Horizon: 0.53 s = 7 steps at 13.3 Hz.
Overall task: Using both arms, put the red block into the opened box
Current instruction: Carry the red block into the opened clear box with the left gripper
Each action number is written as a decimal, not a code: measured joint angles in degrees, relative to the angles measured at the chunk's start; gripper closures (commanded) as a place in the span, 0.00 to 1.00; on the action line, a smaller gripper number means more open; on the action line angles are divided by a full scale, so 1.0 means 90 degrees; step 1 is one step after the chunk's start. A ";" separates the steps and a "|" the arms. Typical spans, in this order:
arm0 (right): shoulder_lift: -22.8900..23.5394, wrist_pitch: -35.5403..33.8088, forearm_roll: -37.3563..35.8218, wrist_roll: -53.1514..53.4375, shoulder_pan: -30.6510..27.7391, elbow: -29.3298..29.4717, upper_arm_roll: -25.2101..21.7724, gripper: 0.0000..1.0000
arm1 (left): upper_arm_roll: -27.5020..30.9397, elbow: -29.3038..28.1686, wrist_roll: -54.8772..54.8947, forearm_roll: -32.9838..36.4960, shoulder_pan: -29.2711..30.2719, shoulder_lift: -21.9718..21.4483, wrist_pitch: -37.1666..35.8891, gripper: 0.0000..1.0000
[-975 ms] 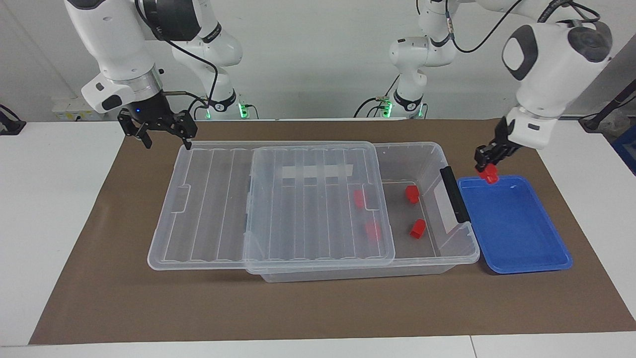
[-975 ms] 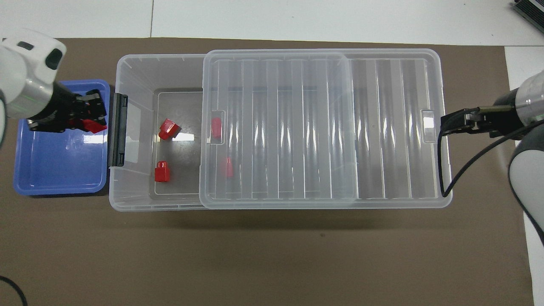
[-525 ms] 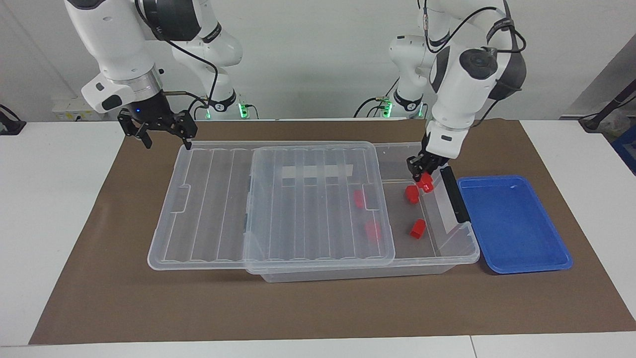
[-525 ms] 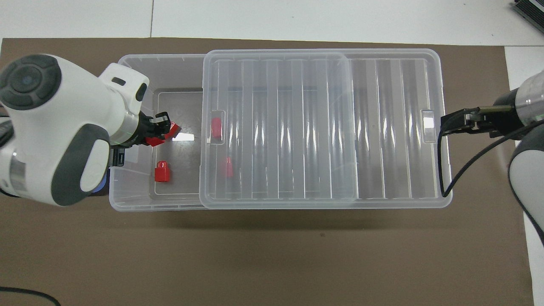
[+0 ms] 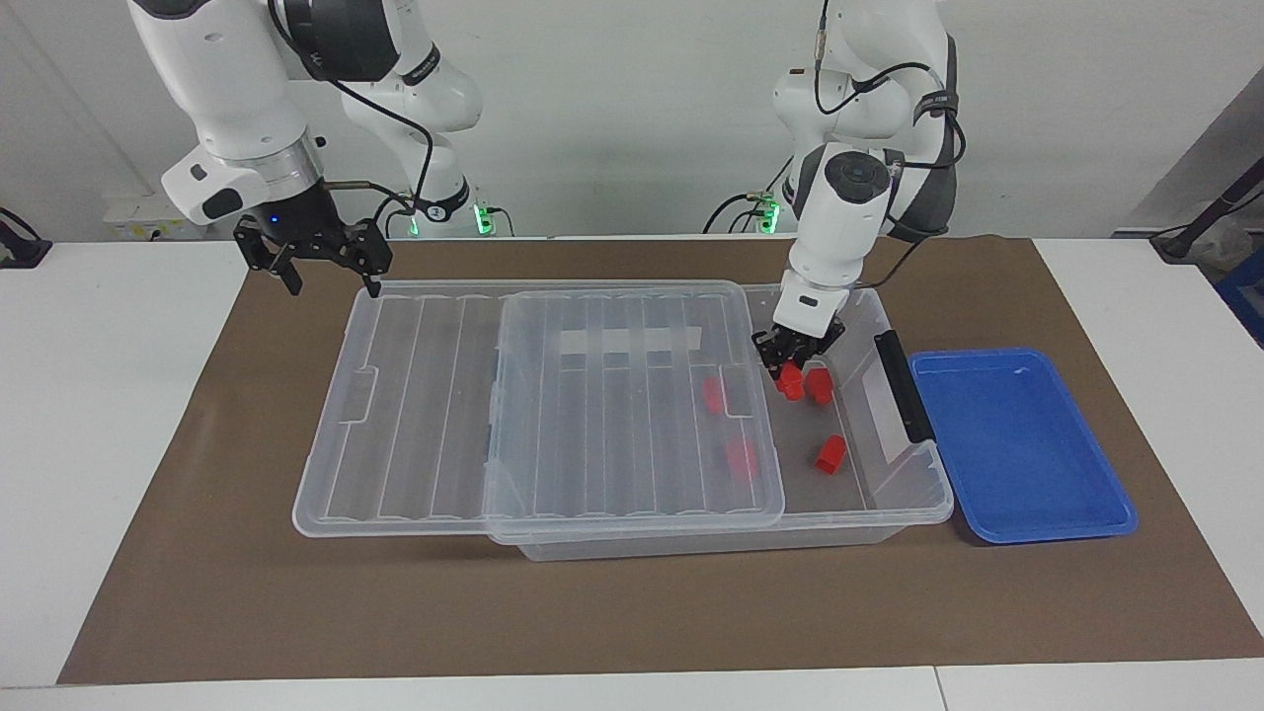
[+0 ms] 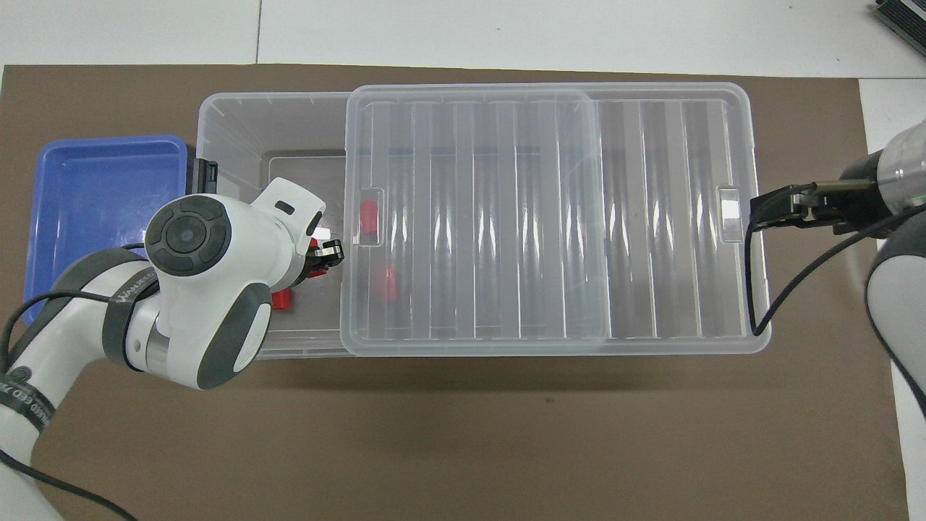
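The red block [image 5: 790,380] in my left gripper is hanging past the lid's edge, above a free part [image 5: 787,423] of the box's bottom. I should continue to move it down until it rests there.
My left gripper [image 5: 792,357] is shut on a red block [image 5: 790,381] and hangs low inside the open part of the clear box [image 5: 918,512], beside another red block [image 5: 819,387]. In the overhead view the left arm covers most of this; the left gripper [image 6: 323,262] shows at the lid's edge. The ribbed lid [image 5: 612,415] is slid toward the right arm's end and leaves the handle end uncovered. A third red block [image 5: 829,452] lies on the box floor, and two more [image 5: 713,393] show through the lid. My right gripper [image 5: 333,276] waits open at the lid's end.
A shallow blue tray [image 5: 1017,444] with nothing in it sits beside the box's black handle [image 5: 894,385], toward the left arm's end. A brown mat [image 5: 632,612] covers the table under everything.
My left gripper has carried the red block from over the blue tray's edge, across the handle, and down into the box's open part. The right arm has not moved.
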 measured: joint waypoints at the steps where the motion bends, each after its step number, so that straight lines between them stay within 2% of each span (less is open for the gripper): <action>1: 0.0000 0.0000 0.0000 0.0000 0.0000 0.0000 0.0000 0.00 | 0.0020 -0.0126 0.0037 0.0007 0.0002 0.0016 0.0195 1.00; 7: 0.0000 0.0000 0.0000 0.0000 0.0000 0.0000 0.0000 0.00 | 0.0038 -0.0326 0.0059 0.0169 0.0027 0.0665 0.1081 1.00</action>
